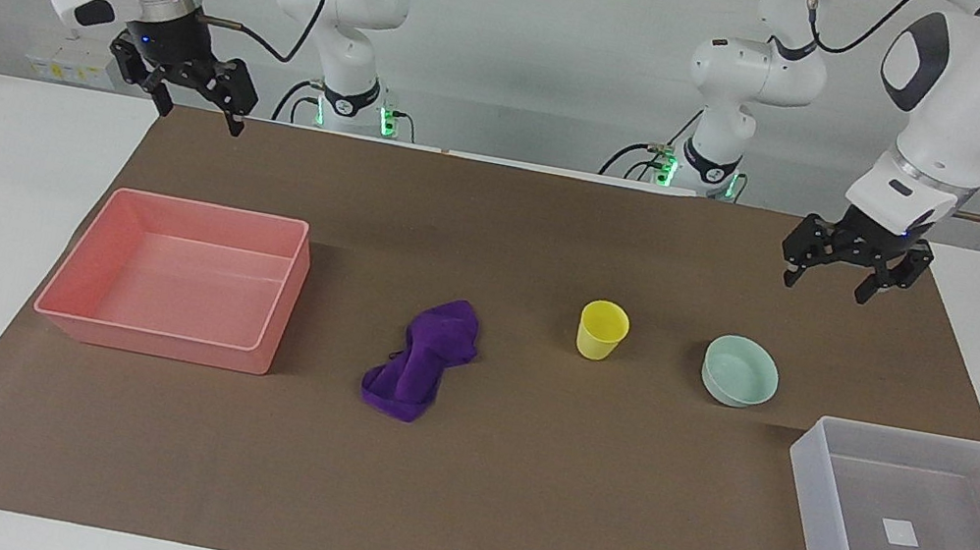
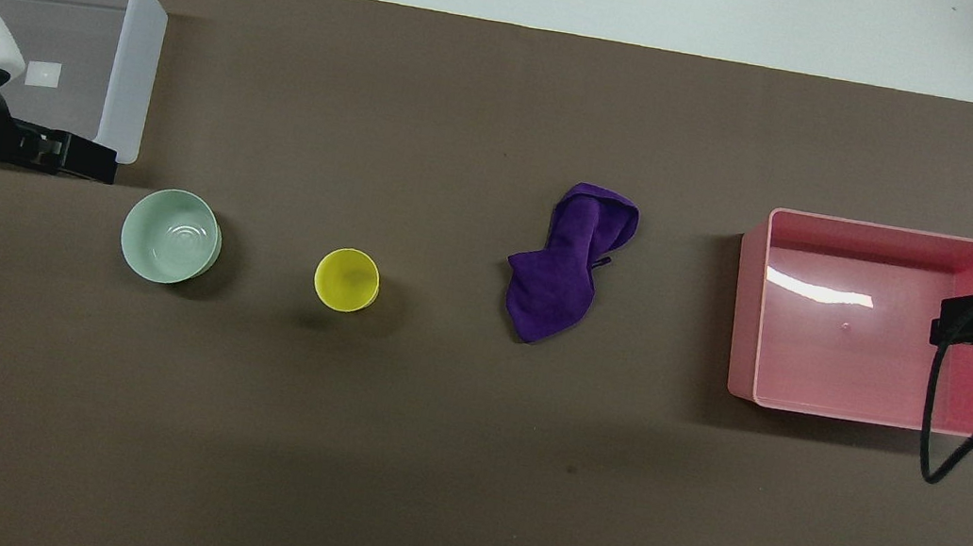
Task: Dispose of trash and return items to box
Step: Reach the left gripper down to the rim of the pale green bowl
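The mint-green bowl (image 2: 172, 236) is upright and its rim is clear of the frosted box, so the robot's left gripper keeps bringing its open fingers down until they straddle the bowl's rim (image 2: 128, 219).
The purple cloth (image 1: 421, 358) lies crumpled mid-mat, also in the overhead view (image 2: 568, 266). The yellow cup (image 1: 602, 331) stands upright beside it (image 2: 347, 279). The mint-green bowl (image 1: 740, 372) sits beside the cup toward the left arm's end (image 2: 170, 235). The frosted box (image 1: 816, 469) is empty but for its white label (image 2: 134, 71). My left gripper (image 1: 829, 286) (image 2: 107, 163) hangs open and empty over the mat, apart from the bowl. My right gripper (image 1: 198, 117) waits open and empty, raised above the mat's edge.
A pink tray (image 1: 160, 344), empty, stands at the right arm's end; in the overhead view (image 2: 748, 310) the right gripper (image 2: 946, 323) and its cable cover part of it. A brown mat (image 1: 512, 498) covers the white table.
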`<state>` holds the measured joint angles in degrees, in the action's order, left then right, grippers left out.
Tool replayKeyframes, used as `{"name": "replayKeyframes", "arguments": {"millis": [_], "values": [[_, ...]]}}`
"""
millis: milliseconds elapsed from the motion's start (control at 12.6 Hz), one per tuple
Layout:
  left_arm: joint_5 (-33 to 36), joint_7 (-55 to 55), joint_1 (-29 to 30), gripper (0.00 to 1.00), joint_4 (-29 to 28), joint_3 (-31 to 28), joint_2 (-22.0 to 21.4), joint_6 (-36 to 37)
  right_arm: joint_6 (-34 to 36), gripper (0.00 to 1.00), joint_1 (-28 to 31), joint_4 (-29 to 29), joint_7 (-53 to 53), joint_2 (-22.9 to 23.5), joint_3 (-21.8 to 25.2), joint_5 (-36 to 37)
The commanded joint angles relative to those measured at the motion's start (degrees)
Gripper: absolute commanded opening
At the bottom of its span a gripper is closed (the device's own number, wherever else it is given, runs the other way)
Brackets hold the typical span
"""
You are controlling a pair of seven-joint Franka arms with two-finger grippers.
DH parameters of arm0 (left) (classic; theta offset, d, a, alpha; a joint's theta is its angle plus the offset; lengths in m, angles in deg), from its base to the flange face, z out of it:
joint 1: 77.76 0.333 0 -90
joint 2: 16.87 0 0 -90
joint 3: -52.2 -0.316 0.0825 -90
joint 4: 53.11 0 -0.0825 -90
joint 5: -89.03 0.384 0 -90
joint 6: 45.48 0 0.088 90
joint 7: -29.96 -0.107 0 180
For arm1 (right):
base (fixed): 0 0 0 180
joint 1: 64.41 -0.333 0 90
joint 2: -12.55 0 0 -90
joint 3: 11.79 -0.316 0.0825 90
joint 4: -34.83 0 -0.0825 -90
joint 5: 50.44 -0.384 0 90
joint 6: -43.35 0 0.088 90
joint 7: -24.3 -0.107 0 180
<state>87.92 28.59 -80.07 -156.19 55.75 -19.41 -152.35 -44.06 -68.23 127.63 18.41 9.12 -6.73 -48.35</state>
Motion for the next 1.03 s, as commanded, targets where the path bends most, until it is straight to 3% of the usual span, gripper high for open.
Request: {"name": "replayKeyframes", "arguments": {"millis": [0, 397, 953], "values": [[0.9, 0.8, 1.6, 1.00, -6.6, 0.4, -1.4, -6.3, -0.7, 1.00, 0.8, 1.5, 0.8, -1.2, -0.2, -0.4], [0.9, 0.8, 3.5, 1.00, -18.7, 0.4, 1.1, -24.1, -0.7, 1.00, 0.8, 1.5, 0.8, -1.2, -0.2, -0.3], [0.9, 0.5, 5.4, 1.00, -22.2, 0.5, 10.2, -37.0, -0.7, 1.00, 0.8, 1.8, 0.8, -1.3, -0.2, -0.3]]}}
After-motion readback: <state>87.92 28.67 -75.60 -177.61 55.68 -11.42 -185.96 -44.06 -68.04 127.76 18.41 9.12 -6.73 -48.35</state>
